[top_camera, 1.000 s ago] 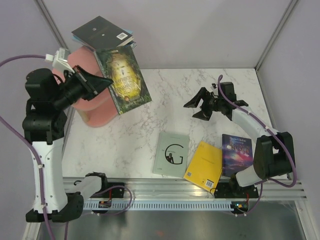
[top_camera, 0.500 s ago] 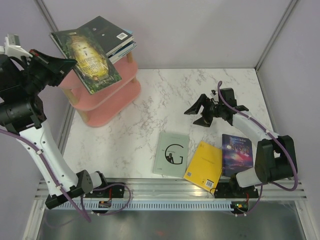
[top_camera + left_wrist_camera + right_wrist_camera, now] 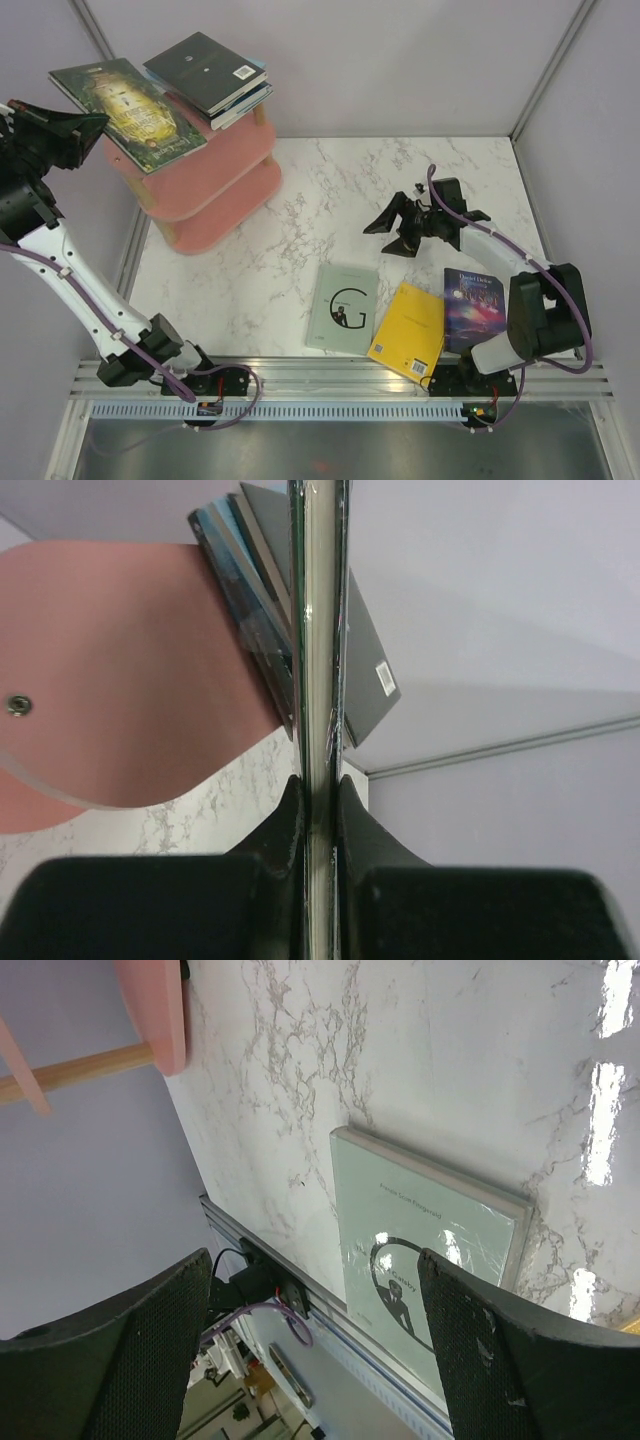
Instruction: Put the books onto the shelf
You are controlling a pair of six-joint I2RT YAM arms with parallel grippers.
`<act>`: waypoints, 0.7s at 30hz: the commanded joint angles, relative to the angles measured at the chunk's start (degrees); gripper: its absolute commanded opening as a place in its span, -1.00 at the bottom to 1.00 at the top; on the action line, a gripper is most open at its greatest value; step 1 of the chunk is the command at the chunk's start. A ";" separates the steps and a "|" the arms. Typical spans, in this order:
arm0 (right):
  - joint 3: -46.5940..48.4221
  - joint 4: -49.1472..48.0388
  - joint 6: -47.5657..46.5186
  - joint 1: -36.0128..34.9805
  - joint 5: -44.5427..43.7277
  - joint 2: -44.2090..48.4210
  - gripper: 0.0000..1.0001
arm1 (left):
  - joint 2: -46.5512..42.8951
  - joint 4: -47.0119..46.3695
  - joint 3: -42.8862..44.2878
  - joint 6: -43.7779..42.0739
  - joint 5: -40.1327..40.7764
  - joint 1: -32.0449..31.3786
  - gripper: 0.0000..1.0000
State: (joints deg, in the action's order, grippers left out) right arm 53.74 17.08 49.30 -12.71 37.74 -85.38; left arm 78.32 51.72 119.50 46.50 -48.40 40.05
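My left gripper is holding the dark fantasy book (image 3: pixel 130 110) above the top board's free side (image 3: pixel 182 170), clear of the stack, so it should keep moving down until the book rests there.
My left gripper (image 3: pixel 98 124) is shut on the edge of the dark fantasy book (image 3: pixel 130 112), which hangs tilted over the left side of the pink shelf's (image 3: pixel 215 170) top board. In the left wrist view the book's page edge (image 3: pixel 320 630) runs up between the closed jaws (image 3: pixel 320 800). A stack of books (image 3: pixel 207 78) lies on the top board. My right gripper (image 3: pixel 385 238) hovers open over the table above the grey-green "G" book (image 3: pixel 343 308), which shows between its fingers (image 3: pixel 430 1250). The yellow book (image 3: pixel 407 332) and purple galaxy book (image 3: pixel 473 305) lie flat near the front.
The shelf stands at the table's back left corner beside the grey walls. A metal rail (image 3: pixel 340 375) with the arm bases runs along the front edge. The shelf's wooden post (image 3: pixel 80 1070) shows in the right wrist view.
My left arm has swung up and to the left, carrying the fantasy book from in front of the shelf to over its top board. The right gripper drifted slightly left and stayed open.
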 commanded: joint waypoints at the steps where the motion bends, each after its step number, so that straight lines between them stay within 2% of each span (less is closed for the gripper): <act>1: 1.90 -1.88 0.10 -0.91 0.94 -0.75 0.74 | 0.77 -5.49 3.63 3.60 -3.72 3.70 -0.95; 5: 1.20 -2.31 0.36 -2.14 1.20 -1.19 0.75 | 3.23 -6.72 4.34 5.26 -4.59 6.88 -0.95; 15: 1.55 -3.98 -0.26 -2.14 1.99 -5.05 0.75 | 4.64 -6.46 -5.24 2.19 -4.95 6.71 -0.95; 21: 3.66 -4.07 0.01 -2.41 2.69 -8.13 0.74 | 5.08 -3.21 -9.53 1.14 -1.00 6.62 -0.95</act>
State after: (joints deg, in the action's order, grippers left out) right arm 54.63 14.98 49.47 -14.81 39.09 -92.71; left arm 84.29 49.58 111.74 47.94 -49.41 46.74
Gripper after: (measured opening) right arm 0.871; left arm 0.091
